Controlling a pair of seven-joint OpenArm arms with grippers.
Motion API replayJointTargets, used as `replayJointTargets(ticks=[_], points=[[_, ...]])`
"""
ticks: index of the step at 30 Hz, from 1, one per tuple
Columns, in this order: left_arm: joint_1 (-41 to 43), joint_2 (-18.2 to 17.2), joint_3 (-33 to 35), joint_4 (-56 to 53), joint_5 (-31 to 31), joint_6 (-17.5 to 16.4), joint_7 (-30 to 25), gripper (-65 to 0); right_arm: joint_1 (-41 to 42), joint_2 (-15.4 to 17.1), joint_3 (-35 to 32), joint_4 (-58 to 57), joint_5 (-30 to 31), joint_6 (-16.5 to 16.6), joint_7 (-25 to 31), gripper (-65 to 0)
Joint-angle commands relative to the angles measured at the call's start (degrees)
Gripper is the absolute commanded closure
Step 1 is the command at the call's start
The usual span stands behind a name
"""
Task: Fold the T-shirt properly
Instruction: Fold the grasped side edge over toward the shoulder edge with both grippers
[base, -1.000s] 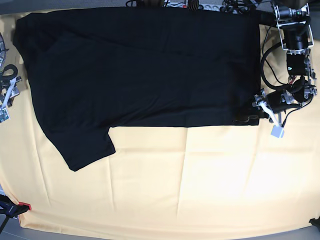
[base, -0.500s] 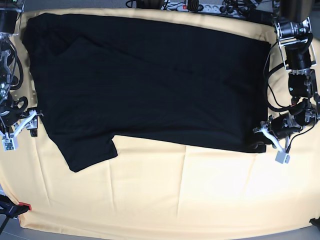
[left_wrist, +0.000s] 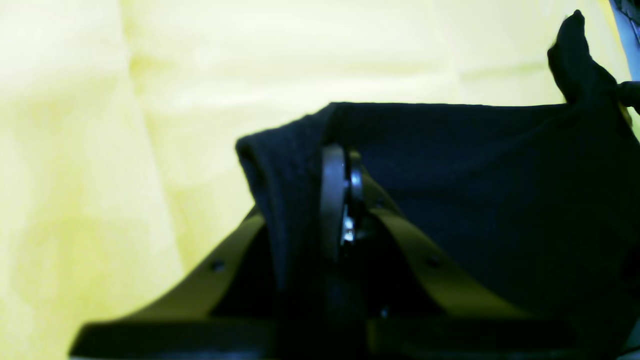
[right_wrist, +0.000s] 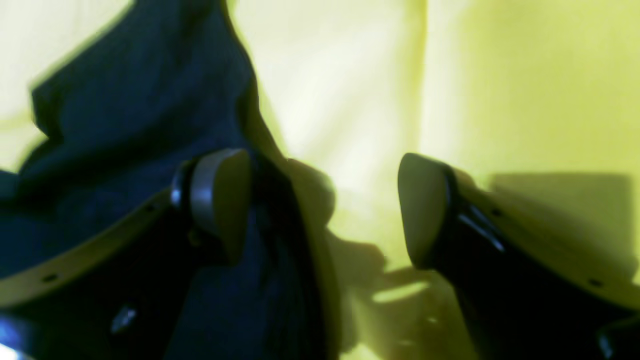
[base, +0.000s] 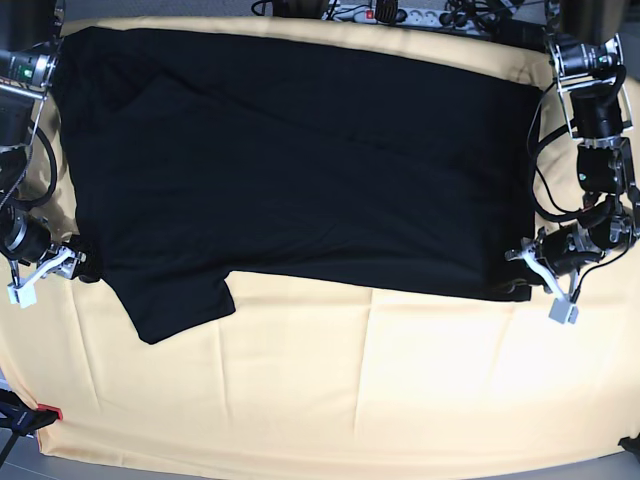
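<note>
The T-shirt's edge (base: 107, 284) by the sleeve is loose while my left gripper is holding the T-shirt's opposite corner. My right gripper should therefore pinch that edge (right_wrist: 300, 222) before I fold.
The black T-shirt (base: 300, 150) lies spread flat, plain side up, over the back half of the yellow cloth (base: 400, 380). One sleeve (base: 175, 300) juts toward the front left. My left gripper (base: 517, 289) is at the shirt's front right corner, shut on a pinch of black fabric (left_wrist: 500, 200); the left wrist view shows the gripper (left_wrist: 340, 200) with its jaws together and cloth draped over them. My right gripper (base: 82, 270) stands open at the shirt's left edge. In the right wrist view this gripper (right_wrist: 322, 205) has one finger (right_wrist: 220, 200) over the black fabric (right_wrist: 140, 110) and the other over yellow cloth.
A power strip and cables (base: 390, 12) run along the back edge. A red clamp (base: 48, 412) holds the cloth at the front left corner. Both arms stand upright at the table's left and right sides.
My left gripper shut on the shirt's front right corner and drew it toward the front. My right gripper came in from the left to the shirt's edge, staying open.
</note>
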Motion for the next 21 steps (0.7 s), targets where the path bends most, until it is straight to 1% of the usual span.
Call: replayJointTargets(ticks=[1, 2, 5, 7, 8, 10, 11, 13, 15, 16, 21], points=[[-1.57, -0.98, -0.48, 0.94, -1.64, -0.39, -1.03, 0.0, 0.79, 0.94, 0.22, 0.0, 1.81, 1.64, -2.6, -47.5], [-1.57, -0.98, -0.48, 0.94, -2.05, -0.39, -1.03, 0.0, 0.81, 0.74, 0.22, -0.13, 3.48, 2.2, -4.48, -47.5], [-1.57, -1.01, -0.48, 0.94, -2.64, -0.37, -1.01, 0.0, 0.83, -0.04, 0.22, -0.11, 8.31, 2.2, -9.09, -47.5], [-1.55, -1.01, -0.48, 0.94, -2.71, -0.39, -1.01, 0.0, 0.81, -0.98, 0.2, -0.11, 10.23, 2.2, -10.38, -46.9], [-1.57, -0.98, -0.48, 0.94, -2.73, -0.39, -1.01, 0.0, 0.81, -1.46, 0.2, -0.11, 10.45, 2.2, -10.54, -45.0], [-1.57, -1.01, -0.48, 0.94, -2.73, -0.39, -1.01, 0.0, 0.83, -1.9, 0.2, -0.11, 10.45, 2.2, -10.43, -37.9], [-1.57, -1.01, -0.48, 0.94, -2.75, -0.39, -1.03, 0.0, 0.85, -1.9, 0.22, -0.09, 10.45, 2.2, -9.79, -32.4], [-1.6, -1.01, -0.48, 0.94, -2.75, -0.39, -1.05, 0.0, 0.9, -1.51, 0.22, -0.09, 10.4, 2.2, -7.89, -17.1], [-1.77, -0.98, -0.48, 0.94, -2.78, -0.46, -1.27, 0.0, 1.31, -1.01, 0.22, -0.02, 10.4, 2.2, -7.39, -1.7], [-1.79, -1.01, -0.48, 0.94, -2.82, -0.66, -1.55, 0.0, 1.86, -0.85, 0.22, -0.02, 10.38, 2.2, -7.17, 0.0], [-1.95, -0.98, -0.48, 0.94, -6.21, -3.5, -2.49, 0.0, 5.29, -0.5, 0.22, -0.02, 9.62, 2.2, -6.51, 0.0]])
